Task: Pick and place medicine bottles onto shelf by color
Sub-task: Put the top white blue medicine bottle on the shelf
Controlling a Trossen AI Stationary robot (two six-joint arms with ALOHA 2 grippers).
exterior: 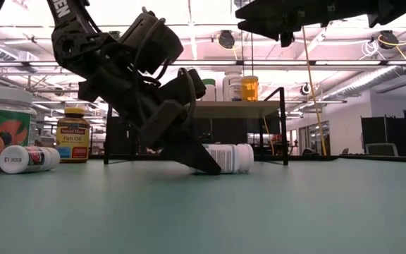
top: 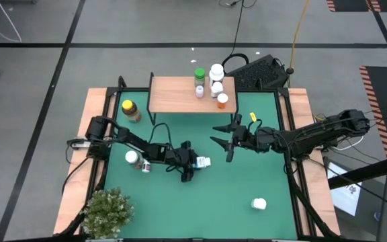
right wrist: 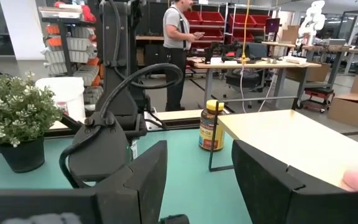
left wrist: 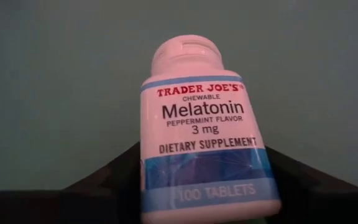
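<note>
Next, I lift the lying blue-and-white bottle, which my left gripper holds by its base (left wrist: 210, 204), and then have my right gripper grasp its body (exterior: 225, 155) and turn it upright.
A blue-and-white medicine bottle (left wrist: 204, 124) lies on its side on the green mat (top: 261, 168), its white cap toward the table's right. My left gripper (top: 193, 165) is down at the bottle's base end, shut on it. My right gripper (top: 222, 138) hovers open and level above the mat, right of the shelf's near edge, holding nothing. The light-wood shelf (top: 180, 94) carries a green bottle (top: 199, 74), white bottles (top: 216, 71) and an orange-capped one (top: 222, 100). An amber bottle (top: 131, 111) stands on the mat left of the shelf. My left gripper has the bottle's lower body near its base (left wrist: 148, 180) between its two fingers (left wrist: 107, 183), one on each side. The fingers slant down from the table's left and lie along the bottle. The bottle rests on its side on the mat (exterior: 228, 156).
A white-capped green jar stands and a small white bottle (top: 138, 161) lies on the mat by my left arm, and another white bottle (top: 259, 203) stands near the front right. A potted plant (top: 106, 212) fills the near left corner. A person stands in the room beyond the table (right wrist: 179, 37).
</note>
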